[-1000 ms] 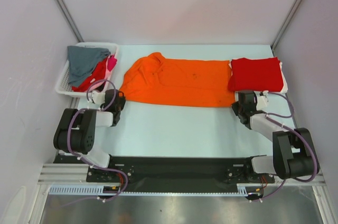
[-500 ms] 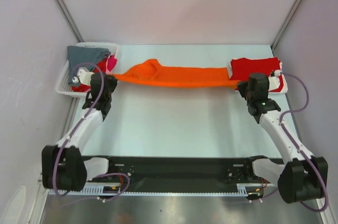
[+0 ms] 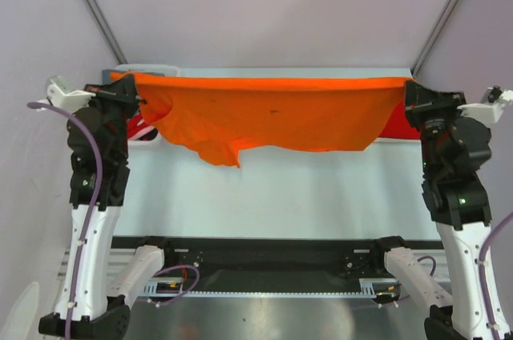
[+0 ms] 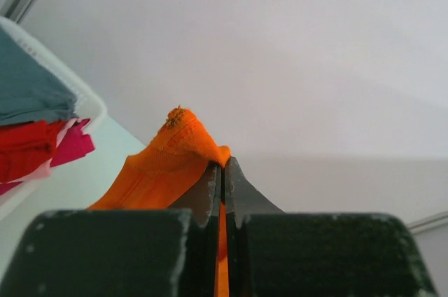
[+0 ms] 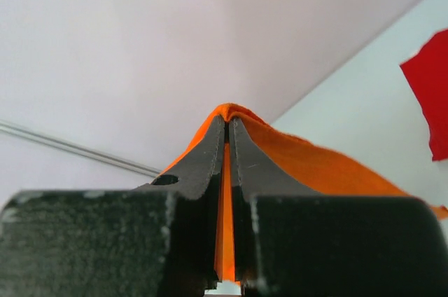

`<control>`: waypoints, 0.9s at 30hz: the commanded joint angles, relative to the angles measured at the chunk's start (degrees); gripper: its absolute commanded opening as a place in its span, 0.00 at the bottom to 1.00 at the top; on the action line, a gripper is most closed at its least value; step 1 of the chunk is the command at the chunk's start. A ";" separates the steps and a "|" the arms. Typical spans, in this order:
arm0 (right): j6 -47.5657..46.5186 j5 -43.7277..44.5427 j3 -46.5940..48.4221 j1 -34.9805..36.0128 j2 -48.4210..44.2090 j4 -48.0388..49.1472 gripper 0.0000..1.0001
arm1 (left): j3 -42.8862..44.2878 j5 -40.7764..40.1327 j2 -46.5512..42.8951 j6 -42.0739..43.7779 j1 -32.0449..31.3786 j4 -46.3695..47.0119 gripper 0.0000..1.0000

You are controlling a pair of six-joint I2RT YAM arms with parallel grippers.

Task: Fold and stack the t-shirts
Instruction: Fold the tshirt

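Observation:
The orange t-shirt's lower edge (image 3: 232, 157) hangs unevenly, so I should lay it at the back with both grippers, then pull the t-shirt's top corners over the clear front table (image 3: 272, 202).
The bright orange t-shirt (image 3: 264, 115) hangs spread in the air, stretched wide between both raised arms, its lower edge sagging over the table. My left gripper (image 3: 132, 93) is shut on its left top corner; in the left wrist view orange cloth (image 4: 168, 160) bulges out past the left gripper (image 4: 224, 167). My right gripper (image 3: 407, 91) is shut on the right top corner, and orange cloth (image 5: 322, 167) drapes from the right gripper (image 5: 227, 123). A folded red t-shirt (image 3: 397, 125) lies on the table at the right, mostly hidden behind the orange one.
The white basket (image 4: 89, 106) at the back left holds a grey tee (image 4: 28, 94), a red tee (image 4: 24, 150) and a pink tee (image 4: 70, 146). The hanging shirt covers most of the basket in the top view. Enclosure walls stand close on both sides.
Both arms have risen from the table, lifting the orange t-shirt by its corners. It lay flat, and now hangs spread high in the air.

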 commanded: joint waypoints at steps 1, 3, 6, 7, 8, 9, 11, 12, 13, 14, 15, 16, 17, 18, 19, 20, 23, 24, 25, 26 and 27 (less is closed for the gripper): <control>-4.15 3.96 5.41 -0.36 -0.37 -3.16 0.00 | 4.86 0.04 0.20 2.11 0.82 -3.26 0.00; -4.60 4.85 6.39 -0.54 0.33 -3.26 0.00 | 8.10 0.83 2.91 1.93 0.82 -3.70 0.00; -3.72 4.85 6.57 -0.80 3.05 -2.47 0.00 | 11.71 2.33 7.74 1.85 0.73 -3.71 0.00; -2.59 4.24 5.79 -0.98 4.54 -2.12 0.00 | 12.42 2.85 9.07 1.85 0.73 -3.71 0.00; -2.05 3.97 5.09 -1.07 5.60 -1.51 0.00 | 13.04 3.12 10.56 1.85 0.73 -3.53 0.01; -1.53 3.54 4.47 -1.15 6.56 -0.63 0.00 | 13.39 3.47 11.79 1.67 0.73 -3.18 0.00; 0.41 2.39 2.63 -1.77 10.33 1.92 0.00 | 13.92 4.61 15.92 1.32 0.73 -1.69 0.00; 1.02 1.52 2.27 -2.20 11.83 2.54 0.00 | 14.27 5.05 17.24 1.06 0.82 -1.16 0.01; 1.81 -1.19 2.18 -2.99 13.68 3.76 0.00 | 14.62 5.32 20.47 1.06 0.74 -0.29 0.00; 3.39 -2.69 2.00 -4.30 17.00 4.56 0.00 | 15.06 5.58 22.07 0.97 0.73 0.07 0.00; 4.19 -4.19 2.00 -5.01 19.03 5.43 0.00 | 16.63 5.84 24.18 0.71 0.73 0.25 0.00; 5.06 -6.47 2.18 -5.46 20.88 7.18 0.00 | 17.78 6.02 25.94 0.62 0.82 0.34 0.00; 5.51 -7.10 2.79 -5.72 22.55 8.24 0.00 | 19.01 6.20 29.87 0.53 0.82 0.25 0.00; 5.51 -7.54 5.06 -5.72 26.66 9.13 0.00 | 21.89 7.42 31.82 -0.26 1.00 0.25 0.00; 5.42 -7.72 7.08 -5.81 28.70 9.13 0.00 | 23.92 8.39 33.67 -0.52 1.17 0.25 0.00; 4.90 -7.89 9.19 -5.99 31.16 9.13 0.00 | 26.29 9.53 38.13 -0.70 1.44 0.16 0.01; 2.44 -9.30 20.96 -7.56 39.95 5.81 0.00 | 39.81 14.71 45.35 -2.37 3.19 -2.03 0.00; 2.78 -10.34 23.77 -10.01 41.71 5.19 0.00 | 48.90 15.86 51.03 -3.07 3.54 -2.91 0.00; 3.05 -13.23 27.71 -10.99 45.04 5.18 0.00 | 53.95 17.69 53.88 -3.34 4.24 -4.83 0.00; 3.05 -14.39 30.28 -11.69 46.55 5.09 0.00 | 59.31 18.32 56.86 -3.69 4.25 -5.72 0.00; 3.05 -15.27 32.74 -12.75 48.48 3.61 0.00 | 68.59 19.98 63.16 -4.82 5.82 -6.42 0.00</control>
